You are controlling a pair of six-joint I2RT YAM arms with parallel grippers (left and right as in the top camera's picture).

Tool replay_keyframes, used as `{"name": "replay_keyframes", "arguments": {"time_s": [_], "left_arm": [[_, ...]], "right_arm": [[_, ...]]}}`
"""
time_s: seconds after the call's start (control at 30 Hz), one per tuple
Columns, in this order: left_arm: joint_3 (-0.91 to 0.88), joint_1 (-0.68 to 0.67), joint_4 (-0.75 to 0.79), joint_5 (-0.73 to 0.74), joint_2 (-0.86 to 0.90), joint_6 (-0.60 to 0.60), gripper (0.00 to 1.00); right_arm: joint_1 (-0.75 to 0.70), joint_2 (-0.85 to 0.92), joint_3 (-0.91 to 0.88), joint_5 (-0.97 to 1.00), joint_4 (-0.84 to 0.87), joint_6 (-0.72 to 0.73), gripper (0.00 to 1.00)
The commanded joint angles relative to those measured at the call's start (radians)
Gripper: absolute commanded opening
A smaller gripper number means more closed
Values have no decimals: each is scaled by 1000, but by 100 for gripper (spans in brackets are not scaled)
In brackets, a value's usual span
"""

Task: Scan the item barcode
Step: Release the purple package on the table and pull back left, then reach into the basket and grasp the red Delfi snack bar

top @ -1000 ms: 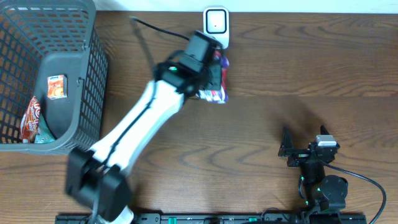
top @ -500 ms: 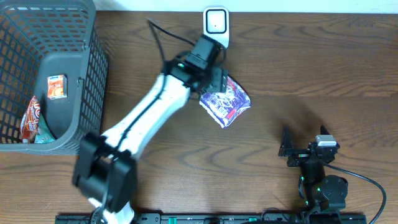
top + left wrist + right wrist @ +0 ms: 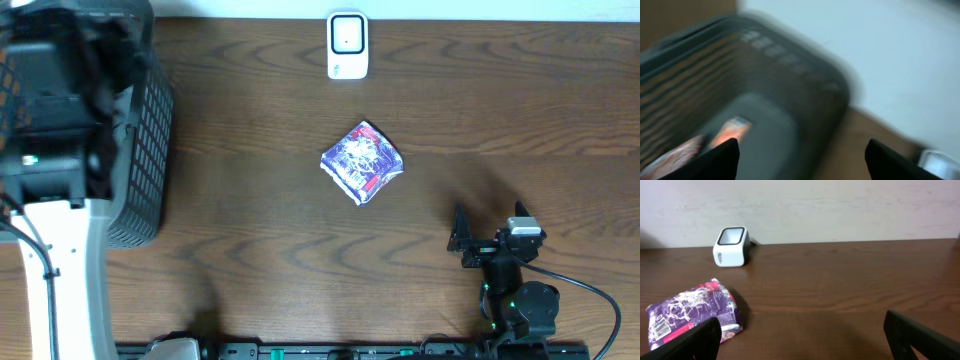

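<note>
The red packet (image 3: 676, 157) lies clear of the orange packet. My open left gripper should keep going down into the grey basket until its fingers are on both sides of the red packet.
The item, a purple snack packet (image 3: 362, 162), lies loose on the wooden table, below the white barcode scanner (image 3: 347, 45). The right wrist view has the packet (image 3: 690, 311) at lower left, its barcode panel showing, and the scanner (image 3: 731, 246) by the wall. My left arm (image 3: 60, 110) is over the grey basket (image 3: 140, 120) at the far left. In the blurred left wrist view my left gripper (image 3: 801, 152) is open and empty above the basket. My right gripper (image 3: 802, 330) stands open and empty at the front right, its place in the overhead view being (image 3: 490, 228).
Inside the basket (image 3: 790, 65) lie an orange packet (image 3: 732, 130) and a red one (image 3: 675, 155). The basket takes up the table's left end. A pale wall runs behind the scanner along the back edge.
The left gripper opened and let go of the purple packet, which now lies on the table. The left arm then swung away left to the basket. The right arm has not moved.
</note>
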Motion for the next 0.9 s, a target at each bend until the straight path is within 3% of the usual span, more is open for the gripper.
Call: {"name": "replay_keyframes", "arguments": {"time_s": [0.0,0.2,0.4,0.57,0.63,0.87], "left_arm": [[-12,168,-78,-33,55,42,81],[-66,270,-111,-45,129,123,81],[-143,272,-121,-264,204,227,80],[-218,285,-73,-271,257,351,80],[-253,286,-52,-271,284,433,75],[-292,310,-8,-271,352,514,74]], "right_arm": [[4,-5,-4,-2,-1,14,99],[4,-5,-4,-2,-1,14,99],[4,-5,-3,-2,-1,14,99],[4,-5,-4,-2,-1,14,99],[4,-5,-4,-2,-1,14,99],[4,-5,-4,-2,-1,14,99]]}}
